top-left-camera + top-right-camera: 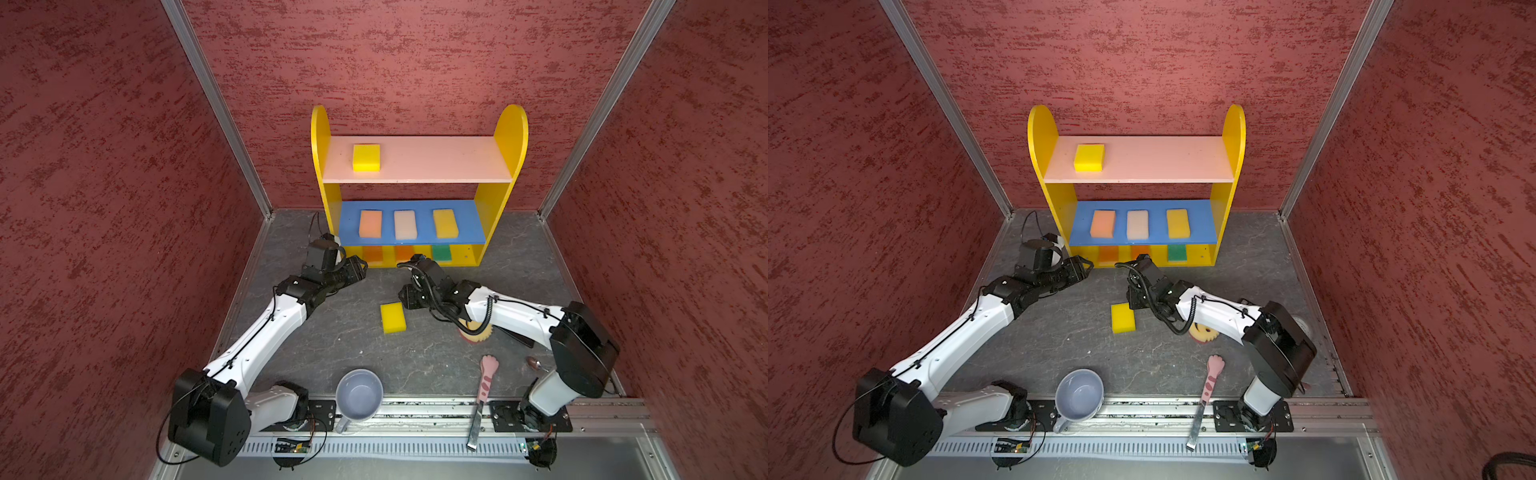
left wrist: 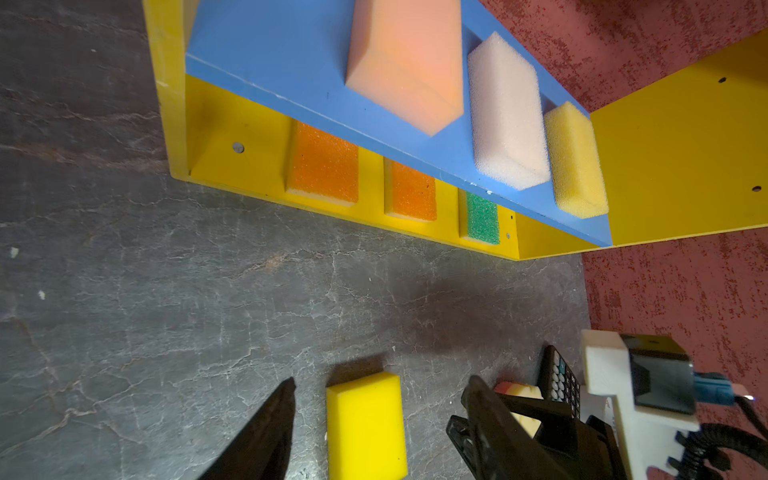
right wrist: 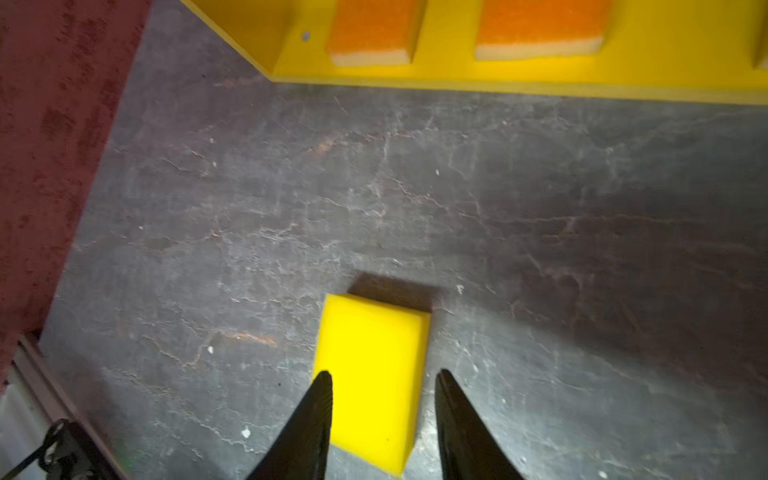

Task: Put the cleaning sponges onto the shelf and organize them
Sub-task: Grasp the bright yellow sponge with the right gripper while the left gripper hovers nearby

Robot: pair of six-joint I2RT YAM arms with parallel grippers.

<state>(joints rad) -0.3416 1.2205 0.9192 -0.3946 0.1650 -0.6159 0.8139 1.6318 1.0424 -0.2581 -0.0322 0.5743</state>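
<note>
I expect that when I lift the yellow sponge from the floor, its pinched part will cave in while its far end stays straight, because its side is thick.
The shelf stands at the back wall. Its pink top board carries one yellow sponge. On the blue board lie a peach, a pale pink and a yellow sponge. The bottom board holds two orange sponges and a green one. Another yellow sponge lies flat on the floor. My right gripper is open, its fingers hovering above and beside this sponge. My left gripper hangs open by the shelf's lower left corner, holding nothing. A round smiley sponge lies half hidden under the right arm.
A grey-blue mug stands at the front edge. A pink cat-paw tool lies to its right, reaching over the metal rail. Red walls close in both sides and the back.
</note>
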